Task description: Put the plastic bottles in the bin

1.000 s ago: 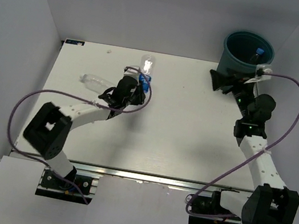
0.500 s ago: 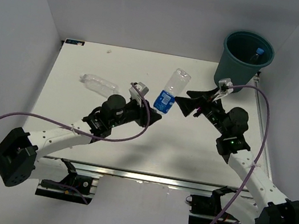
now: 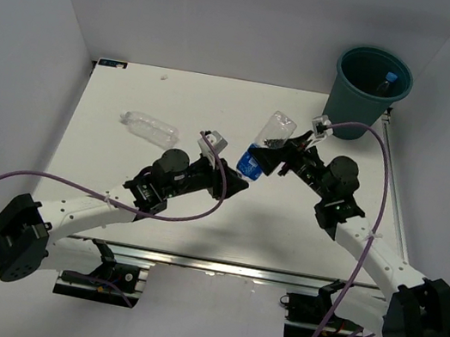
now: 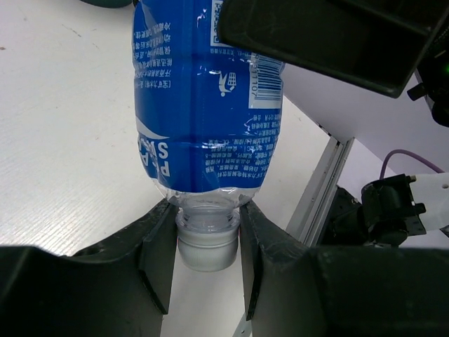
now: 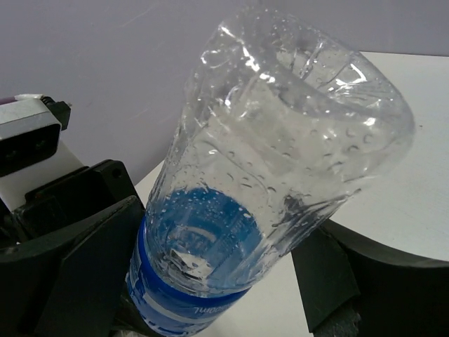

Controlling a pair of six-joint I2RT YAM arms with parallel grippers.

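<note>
My left gripper is holding the blue-labelled bottle's neck (image 4: 208, 217) a long way from the bin. My right gripper should therefore grab the bottle's body (image 3: 272, 133) and bring it to the bin.
A clear bottle with a blue label (image 3: 270, 137) hangs above the table's middle, cap end down. My left gripper (image 3: 239, 175) is shut on its neck, just above the grey cap (image 4: 207, 247). My right gripper (image 3: 277, 157) is open, its jaws on either side of the bottle's body (image 5: 280, 140); one finger (image 5: 91, 253) lies against the label. A plain clear bottle (image 3: 150, 127) lies on the table at the left. The dark teal bin (image 3: 372, 88) stands at the back right, with a blue-capped bottle (image 3: 389, 77) inside. No orange bottles show.
The white table (image 3: 134, 91) ends in a metal rail at the near edge (image 3: 217, 265). Grey walls close in the left, back and right sides. Purple cables loop beside both arms.
My left gripper has carried the bottle slightly right and tilted it further. My right gripper has moved left from beside the bottle, and its jaws now straddle the bottle's body.
</note>
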